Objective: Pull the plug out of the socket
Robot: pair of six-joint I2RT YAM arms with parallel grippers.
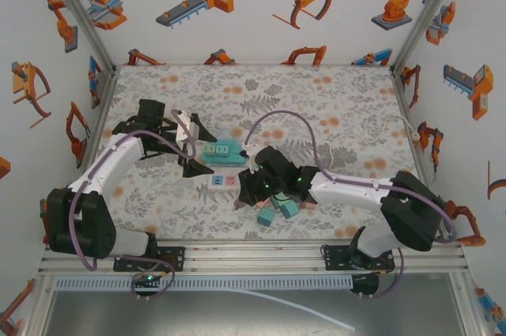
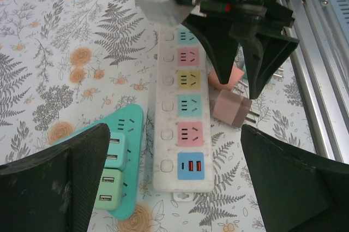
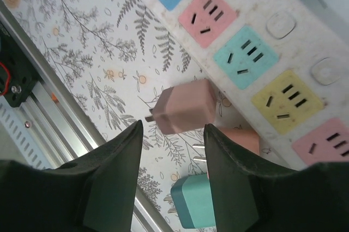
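I should hold the block's rim with my left gripper while my right gripper pulls, because the strip is clear and the USB adapters are still in the teal socket block.
A white power strip with coloured sockets lies flat, and every socket that shows is bare. A dusty-pink plug lies on its side on the cloth beside the strip, prongs clear of it. My right gripper hangs open just above this plug, a finger on either side, not touching it. My left gripper is wide open over the strip's USB end, holding nothing.
A teal triangular socket block with green USB adapters lies against the strip's far side. A teal plug and a salmon plug lie loose near the aluminium rail at the table's near edge.
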